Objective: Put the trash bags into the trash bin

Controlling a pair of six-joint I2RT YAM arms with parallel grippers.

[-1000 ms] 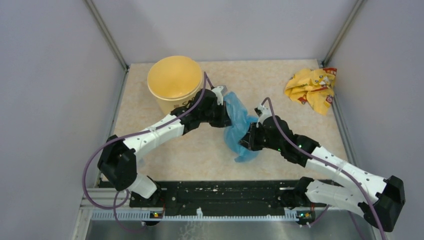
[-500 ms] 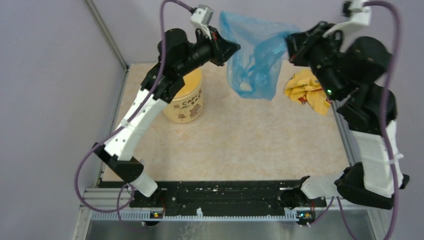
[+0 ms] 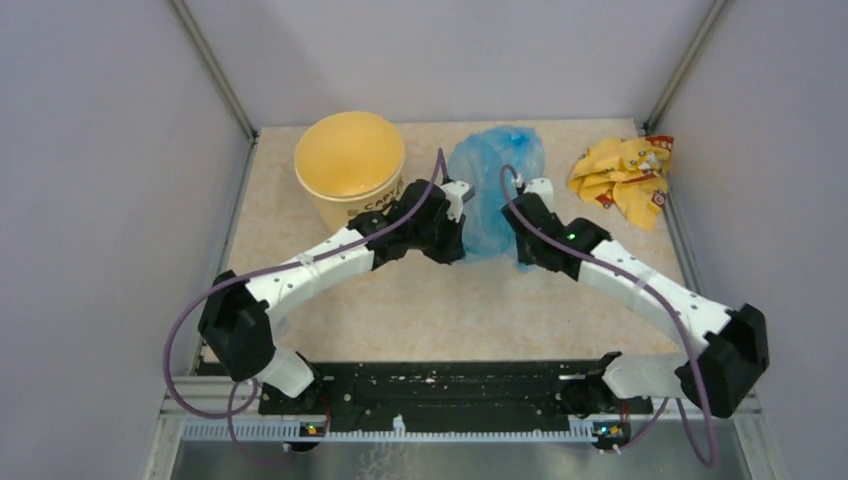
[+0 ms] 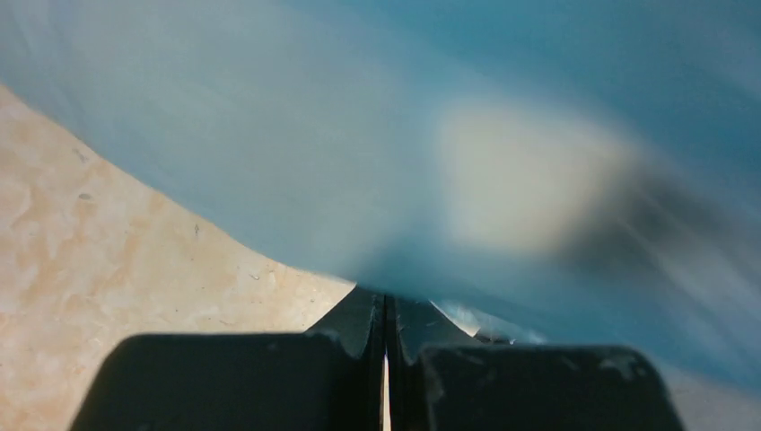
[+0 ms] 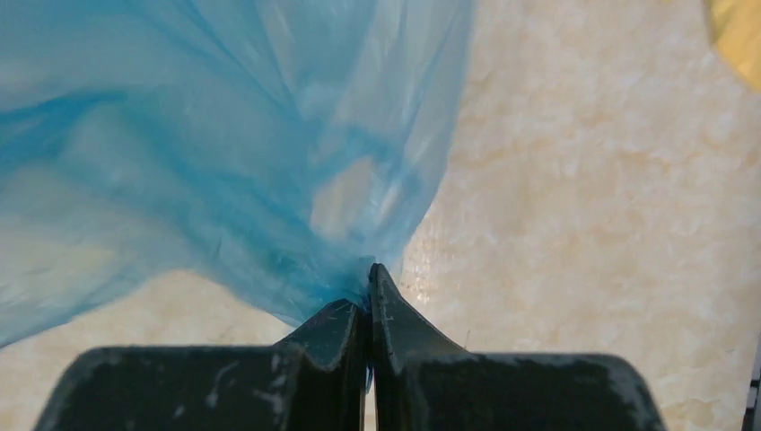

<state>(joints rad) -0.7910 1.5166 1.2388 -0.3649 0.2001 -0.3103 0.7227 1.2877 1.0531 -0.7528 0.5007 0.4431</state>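
Note:
Next, my right gripper swings up and away from my left gripper to spread the blue trash bag (image 3: 495,172), because the bag hangs narrow and slack from both grippers.
The blue trash bag (image 3: 492,190) hangs above the table between my two grippers, right of the trash bin (image 3: 350,165), which stands upright and open at the back left. My left gripper (image 3: 455,235) is shut on the bag's left near edge; in the left wrist view the film (image 4: 377,162) fills the frame above the closed fingertips (image 4: 388,301). My right gripper (image 3: 518,240) is shut on the bag's right near edge; in the right wrist view the bag (image 5: 224,153) bunches into the closed tips (image 5: 366,287).
A crumpled yellow-and-red wrapper (image 3: 622,178) lies at the back right by the wall. Metal frame posts and grey walls enclose the table on the left, right and back.
Both arms came down from holding the bag stretched high in the air. The bag is now held lower, but still above the table, beside the bin, still pinched by both grippers.

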